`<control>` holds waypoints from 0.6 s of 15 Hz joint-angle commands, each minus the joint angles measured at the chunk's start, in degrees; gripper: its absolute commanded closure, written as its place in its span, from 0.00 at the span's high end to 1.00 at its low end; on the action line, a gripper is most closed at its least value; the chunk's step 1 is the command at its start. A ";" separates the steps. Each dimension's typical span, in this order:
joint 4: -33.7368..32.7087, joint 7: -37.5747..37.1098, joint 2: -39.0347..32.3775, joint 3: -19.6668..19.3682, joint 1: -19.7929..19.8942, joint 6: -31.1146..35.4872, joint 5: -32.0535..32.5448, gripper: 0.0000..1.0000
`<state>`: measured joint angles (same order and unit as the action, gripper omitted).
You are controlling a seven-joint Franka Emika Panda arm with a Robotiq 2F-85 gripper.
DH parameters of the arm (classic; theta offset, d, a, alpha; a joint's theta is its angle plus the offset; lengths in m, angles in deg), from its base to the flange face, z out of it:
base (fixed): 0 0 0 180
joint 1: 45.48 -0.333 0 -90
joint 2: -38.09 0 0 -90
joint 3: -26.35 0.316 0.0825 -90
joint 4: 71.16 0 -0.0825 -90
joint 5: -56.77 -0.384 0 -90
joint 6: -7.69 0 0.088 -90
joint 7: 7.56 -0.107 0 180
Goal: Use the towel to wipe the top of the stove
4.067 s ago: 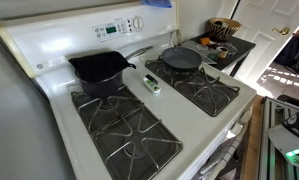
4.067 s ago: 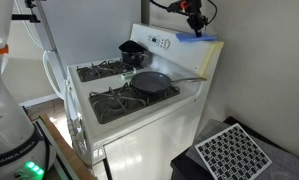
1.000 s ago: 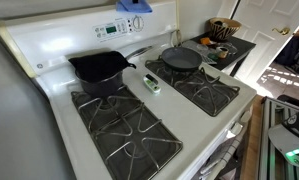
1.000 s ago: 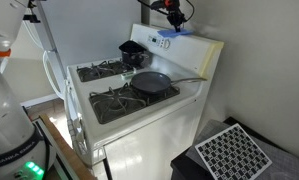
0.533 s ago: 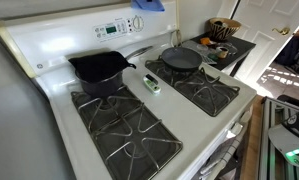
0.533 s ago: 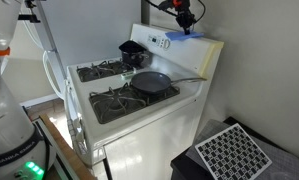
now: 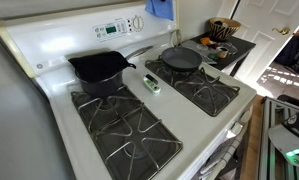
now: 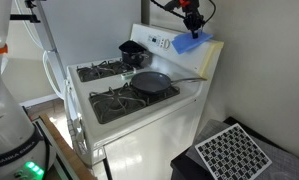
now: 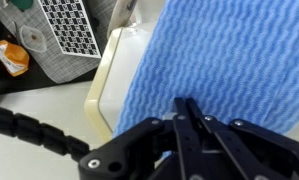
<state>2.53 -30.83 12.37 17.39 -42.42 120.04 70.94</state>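
Note:
I should pull the towel back along the panel's top above the knob (image 8: 165,30) with my gripper, because the towel reaches the cream edge (image 8: 218,46) at the back panel's end.
The bright-blue towel (image 8: 189,43) hangs from my gripper (image 8: 194,20) at the end of the back panel's top on the white stove (image 8: 139,125). In an exterior view only the towel's lower part (image 7: 161,8) shows at the top edge, to the right of the knob. In the wrist view the towel (image 9: 229,50) fills the right side, and my gripper (image 9: 189,105) is shut, its fingers pinching the cloth. The panel's cream edge (image 9: 104,85) lies beside the towel. The stove (image 7: 174,105) has black grates.
A black pot (image 7: 99,68) sits on a back burner and a dark frying pan (image 7: 181,58) on another. A small white-green object (image 7: 151,83) lies between the grates. A side table with a bowl (image 7: 224,28) stands beside the stove. A checkered board (image 8: 229,152) lies nearby.
The gripper slid the towel along the back panel's top toward the display, then back to the panel's end. The towel now hangs a bit lower over the panel's front edge.

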 commanded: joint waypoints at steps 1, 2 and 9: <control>2.92 -0.01 0.85 -0.95 0.50 0.13 -0.30 0.00; 2.73 0.00 0.54 -0.96 0.48 0.40 -0.27 0.00; 0.59 0.50 -1.25 0.34 -1.10 0.95 -0.59 0.00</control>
<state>3.00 -30.74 12.42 17.06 -42.69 120.05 70.94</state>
